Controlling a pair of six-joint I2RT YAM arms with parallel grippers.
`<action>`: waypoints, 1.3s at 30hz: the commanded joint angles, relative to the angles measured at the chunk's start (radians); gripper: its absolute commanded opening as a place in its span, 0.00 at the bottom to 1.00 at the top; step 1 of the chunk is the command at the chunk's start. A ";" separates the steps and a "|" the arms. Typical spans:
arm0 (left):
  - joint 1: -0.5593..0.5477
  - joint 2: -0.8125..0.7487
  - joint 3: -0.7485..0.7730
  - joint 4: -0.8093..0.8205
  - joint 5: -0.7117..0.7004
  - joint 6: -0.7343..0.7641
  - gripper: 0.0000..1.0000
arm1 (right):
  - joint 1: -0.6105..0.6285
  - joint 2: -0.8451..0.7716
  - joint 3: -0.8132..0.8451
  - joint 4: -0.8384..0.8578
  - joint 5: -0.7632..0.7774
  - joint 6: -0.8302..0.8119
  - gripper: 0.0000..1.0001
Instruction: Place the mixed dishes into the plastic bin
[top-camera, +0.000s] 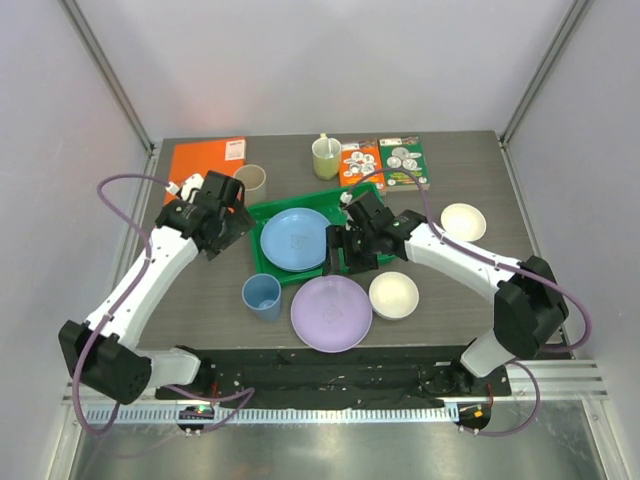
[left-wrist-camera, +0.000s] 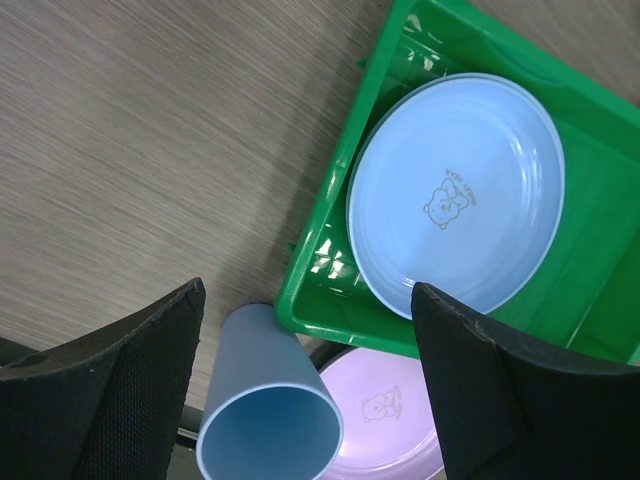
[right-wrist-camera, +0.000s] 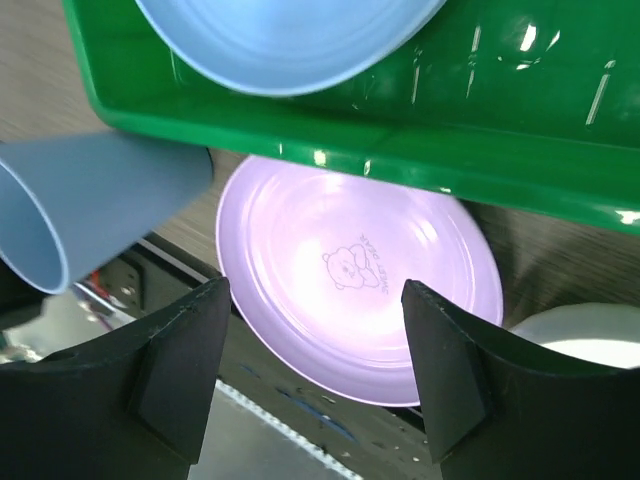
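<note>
I expect the lilac plate (top-camera: 331, 313) to cover the light blue plate almost completely when I stack them, because the light blue plate's round outline (top-camera: 297, 239) matches the lilac plate.
One light blue plate (top-camera: 296, 240) lies in the green plastic bin (top-camera: 256, 235). In front of the bin the lilac plate (top-camera: 331, 312), blue cup (top-camera: 262, 296) and a cream bowl (top-camera: 393, 295) stand on the table. The beige cup (top-camera: 250, 181) is behind the bin's left corner. My left gripper (top-camera: 232, 235) hovers open and empty at the bin's left rim (left-wrist-camera: 330, 325), with the plate (left-wrist-camera: 455, 190) and blue cup (left-wrist-camera: 265, 410) below it. Over the bin's near right edge, my right gripper (top-camera: 345, 262) is open and empty above the lilac plate (right-wrist-camera: 350, 270).
A second cream dish (top-camera: 463, 221) sits at the right. At the back are an orange folder (top-camera: 205, 157), a yellow-green mug with a spoon (top-camera: 326, 157) and two printed cards (top-camera: 385, 160). Grey walls close in three sides.
</note>
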 joint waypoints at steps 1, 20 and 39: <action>0.026 -0.086 -0.044 0.060 0.013 0.007 0.84 | 0.045 0.010 0.010 -0.035 0.121 -0.092 0.75; 0.029 -0.334 -0.164 0.040 -0.039 -0.047 0.82 | 0.056 0.099 -0.129 0.043 0.221 -0.172 0.66; 0.029 -0.393 -0.216 0.031 -0.097 -0.096 0.82 | 0.129 0.040 -0.114 0.025 0.212 -0.154 0.01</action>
